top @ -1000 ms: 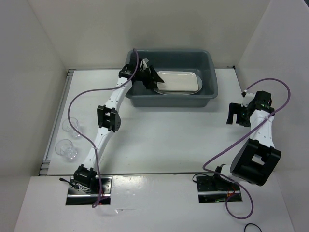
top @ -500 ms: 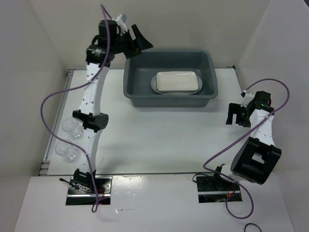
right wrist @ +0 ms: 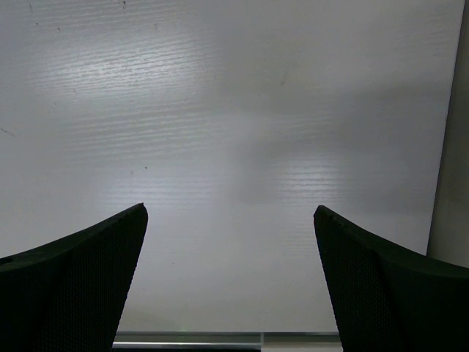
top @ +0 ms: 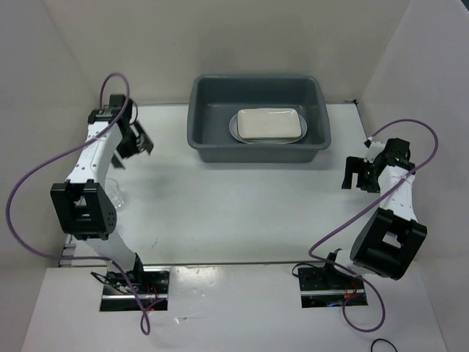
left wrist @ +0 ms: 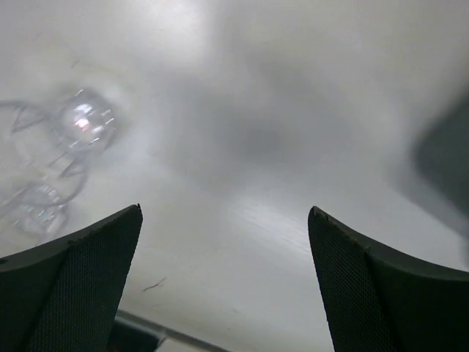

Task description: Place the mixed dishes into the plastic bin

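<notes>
The bases of the clear glass cups (left wrist: 42,211) can be seen apart, so one cup (left wrist: 82,123) will come up alone when the robot lifts it, and its neighbour will stay standing.
The dark grey plastic bin (top: 256,155) stands at the back centre of the table. Inside it a cream rounded-rectangle plate (top: 269,124) lies on a white oval platter (top: 234,127). My left gripper (top: 136,143) hangs open and empty over the table left of the bin. In the left wrist view its jaws (left wrist: 223,213) are wide apart over bare table, with blurred clear glass cups (left wrist: 83,121) up to the left. In the top view my left arm hides most of the cups; a bit of glass (top: 118,196) shows beside it. My right gripper (top: 357,176) is open and empty at the right.
White walls close in the table on the left, back and right. A metal rail (top: 72,246) runs along the left edge. The right wrist view shows the right gripper (right wrist: 231,209) over table, with a strip (right wrist: 220,339) at the bottom.
My left arm has swung from above the bin's left rim out to the left and up over the table, its jaws opening wider. The plates stay in the bin. The right arm has not moved.
</notes>
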{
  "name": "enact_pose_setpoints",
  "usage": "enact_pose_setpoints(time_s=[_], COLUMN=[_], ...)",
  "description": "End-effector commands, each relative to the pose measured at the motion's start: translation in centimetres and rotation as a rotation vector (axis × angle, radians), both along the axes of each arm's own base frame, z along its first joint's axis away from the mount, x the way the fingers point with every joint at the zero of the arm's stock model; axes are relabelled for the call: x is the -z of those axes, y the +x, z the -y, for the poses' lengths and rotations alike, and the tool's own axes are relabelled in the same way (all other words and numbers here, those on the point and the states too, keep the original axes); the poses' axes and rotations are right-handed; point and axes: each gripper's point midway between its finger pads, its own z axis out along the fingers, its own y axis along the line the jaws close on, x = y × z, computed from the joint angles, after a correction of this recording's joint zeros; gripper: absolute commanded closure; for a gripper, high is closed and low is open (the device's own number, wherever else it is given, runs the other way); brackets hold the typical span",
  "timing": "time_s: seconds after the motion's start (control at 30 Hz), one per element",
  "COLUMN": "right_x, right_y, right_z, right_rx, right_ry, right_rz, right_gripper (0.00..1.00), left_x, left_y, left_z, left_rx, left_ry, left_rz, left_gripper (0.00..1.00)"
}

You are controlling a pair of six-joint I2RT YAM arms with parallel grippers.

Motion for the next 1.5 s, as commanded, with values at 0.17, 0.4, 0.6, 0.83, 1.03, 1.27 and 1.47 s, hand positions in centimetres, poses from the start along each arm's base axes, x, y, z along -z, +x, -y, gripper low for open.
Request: enact_pose_setpoints(time_s=[0.17, 0.4, 0.6, 0.83, 1.03, 1.27, 1.47], right_x=[-0.1, 0.4, 0.7, 0.7, 1.2, 1.2, 1.2], right_y=[0.8, 0.8, 0.8, 0.7, 0.7, 0.7, 0.7], right_z=[0.1, 0.1, 0.1, 0.2, 0.2, 0.2, 0.2], right_rx=[-0.013, -0.013, -0.013, -0.008, -0.008, -0.008, -0.008], right_ry=[-0.009, 0.000, 0.004, -0.003, 0.006, 0.006, 0.006], right_rz=[0.023, 0.006, -0.002, -0.006, -0.022, -0.022, -0.022], right_gripper=[0.01, 0.01, 0.01, 0.01, 0.01, 0.01, 0.01], left_x=[4.3, 8.2, 11.0, 12.8, 11.0, 2.2, -10.2], left_y=[-5.0, -5.3, -5.7, -5.4, -2.7, 1.9, 6.7], left_z=[-7.3, -8.8, -9.4, -10.0, -9.4, -8.5, 0.8], left_rx=[-0.185, -0.208, -0.218, -0.209, -0.232, -0.237, 0.279], left_ry=[0.131, 0.090, 0.068, 0.034, -0.032, -0.112, -0.462], left_rz=[-0.025, -0.095, -0.137, -0.153, -0.059, 0.298, 0.782], left_gripper=[0.00, 0.00, 0.03, 0.41, 1.00, 1.00, 1.00])
